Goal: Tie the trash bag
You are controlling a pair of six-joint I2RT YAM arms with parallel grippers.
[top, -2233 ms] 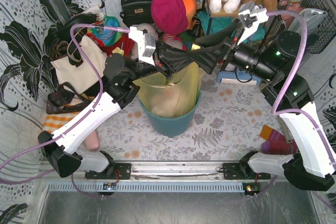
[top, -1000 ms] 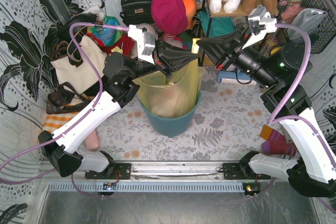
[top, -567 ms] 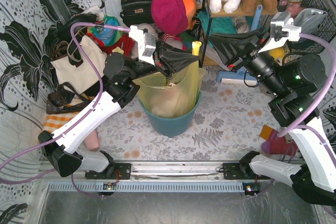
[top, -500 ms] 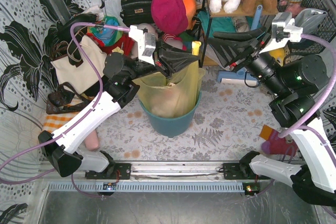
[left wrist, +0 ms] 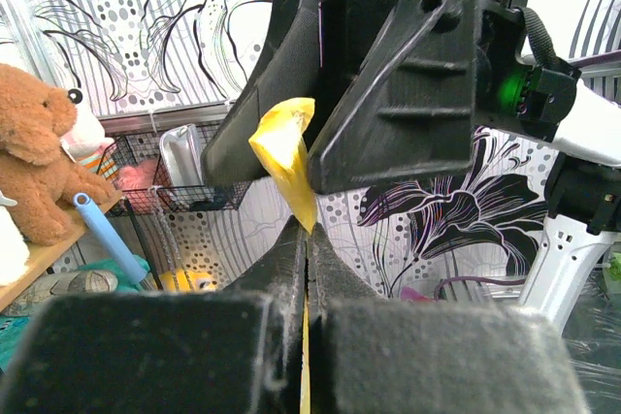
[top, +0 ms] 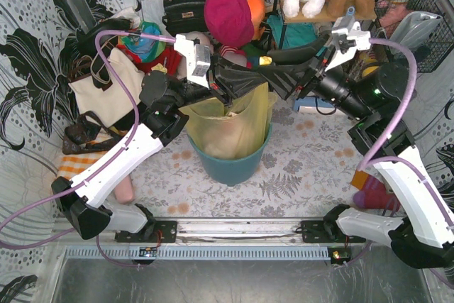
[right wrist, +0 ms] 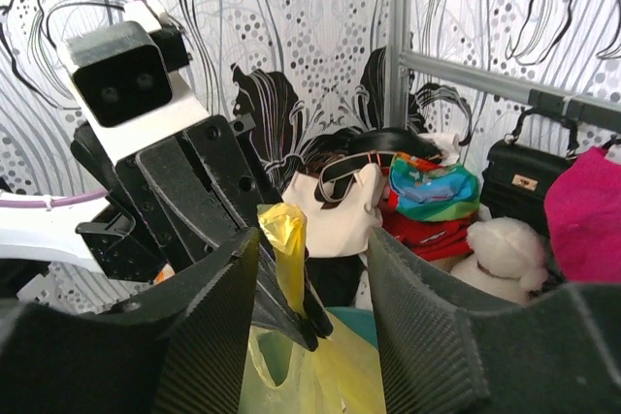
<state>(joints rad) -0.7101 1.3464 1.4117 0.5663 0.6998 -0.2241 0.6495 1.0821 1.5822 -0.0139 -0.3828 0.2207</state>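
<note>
My right gripper should back off and center its fingers around the bag's tip [right wrist: 282, 229] before it closes, because the bag's tip stands close to one of its fingers.
The yellow-green trash bag [top: 227, 122] sits in the round teal bin [top: 234, 164], its top pulled up to the right. My left gripper [top: 261, 79] is shut on a gathered corner of the bag; the left wrist view shows the jaws [left wrist: 309, 232] pressed together with a twisted yellow tip [left wrist: 286, 152] sticking out beyond them. My right gripper [top: 273, 76] is open, with its fingers [left wrist: 403, 65] standing either side of that tip without touching it. In the right wrist view [right wrist: 312, 244] the tip [right wrist: 283, 239] stands nearer the left finger.
A cream tote bag [top: 106, 86] with black straps lies left of the bin. Handbags, a red hat [top: 228, 12] and plush toys crowd the back, with a shelf [top: 312, 15] behind the right arm. Striped fabric [top: 372, 189] lies on the mat at left.
My right gripper, still open but closing, had swung back to the right and has now come back left, so its fingers straddle the bag's tip again. The left gripper has kept still, shut on the bag.
</note>
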